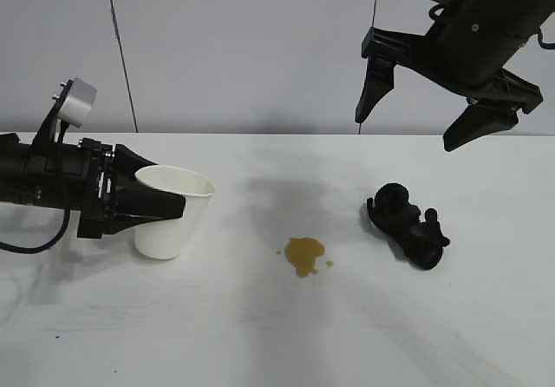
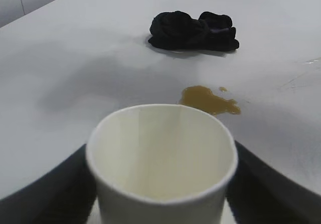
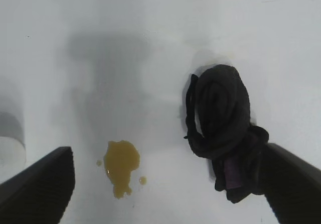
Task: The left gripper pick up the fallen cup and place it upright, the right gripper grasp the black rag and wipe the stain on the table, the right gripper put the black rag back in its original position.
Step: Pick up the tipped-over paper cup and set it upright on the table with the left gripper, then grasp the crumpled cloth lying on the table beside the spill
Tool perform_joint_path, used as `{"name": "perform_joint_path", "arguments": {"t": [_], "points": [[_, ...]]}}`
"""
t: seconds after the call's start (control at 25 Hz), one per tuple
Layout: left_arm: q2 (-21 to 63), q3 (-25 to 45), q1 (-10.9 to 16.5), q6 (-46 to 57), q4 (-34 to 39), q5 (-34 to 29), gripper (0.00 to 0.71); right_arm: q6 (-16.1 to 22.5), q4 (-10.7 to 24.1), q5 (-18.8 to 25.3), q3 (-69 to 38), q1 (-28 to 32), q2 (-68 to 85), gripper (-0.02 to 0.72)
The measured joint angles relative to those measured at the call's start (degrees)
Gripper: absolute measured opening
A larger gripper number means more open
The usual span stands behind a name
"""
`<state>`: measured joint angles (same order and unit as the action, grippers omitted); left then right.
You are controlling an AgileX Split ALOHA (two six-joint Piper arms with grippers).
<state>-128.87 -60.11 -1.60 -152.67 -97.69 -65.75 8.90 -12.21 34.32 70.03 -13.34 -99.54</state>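
Note:
A thin strip point(image 3: 189, 106) lies loose at the bundled rag's edge, so the black rag point(image 1: 408, 226) will stay bunched and trail that strip when I wipe the stain.
The white paper cup point(image 1: 173, 239) stands mouth up at the table's left, its base at the tabletop. My left gripper point(image 1: 178, 205) reaches in from the left and is shut on the cup, one finger on each side of it in the left wrist view point(image 2: 160, 151). The yellowish-brown stain point(image 1: 304, 252) lies at mid-table, with a small droplet beside it. The black rag point(image 1: 408, 226) lies bundled to the stain's right. My right gripper point(image 1: 405, 134) hangs open and empty high above the rag. The right wrist view shows the rag point(image 3: 223, 118) and the stain point(image 3: 122, 163) below.
The white table point(image 1: 260, 335) has faint grey smudges. The grey wall panels stand behind its far edge.

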Motion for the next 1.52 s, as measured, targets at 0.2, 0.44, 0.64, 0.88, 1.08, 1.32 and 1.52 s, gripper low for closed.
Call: {"name": "perform_joint_path", "arguments": {"t": [0.2,0.44,0.64,0.88,1.08,1.32,1.52], "points": [[0.7,0.0,0.0,4.0,0.1,0.2,0.683,0.0,0.0,0.0,0.0,0.0,0.0,0.694],[11.0,0.0,-0.6,28.7,2.0,10.1,0.692,0.0,0.0,0.0,0.0,0.0,0.0,0.694],[24.8,0.1,-4.5,53.8,13.5,29.5,0.693,0.0,0.0,-0.8,0.0,0.0,0.0,0.694],[31.6,-2.9,-6.9,98.2,38.2,36.1,0.693,0.0,1.1,0.3,0.8,0.0,0.0,0.694],[30.2,-7.5,-7.8,124.0,58.9,29.2,0.693,3.1,10.8,3.5,0.8,0.0,-0.3,0.694],[29.5,-8.4,-7.9,129.1,63.4,26.2,0.693,7.6,17.6,2.3,0.8,0.1,-5.9,0.661],[29.5,-8.4,-7.9,129.4,63.5,25.4,0.694,7.8,17.0,0.0,0.8,0.1,-12.1,0.64]]}}
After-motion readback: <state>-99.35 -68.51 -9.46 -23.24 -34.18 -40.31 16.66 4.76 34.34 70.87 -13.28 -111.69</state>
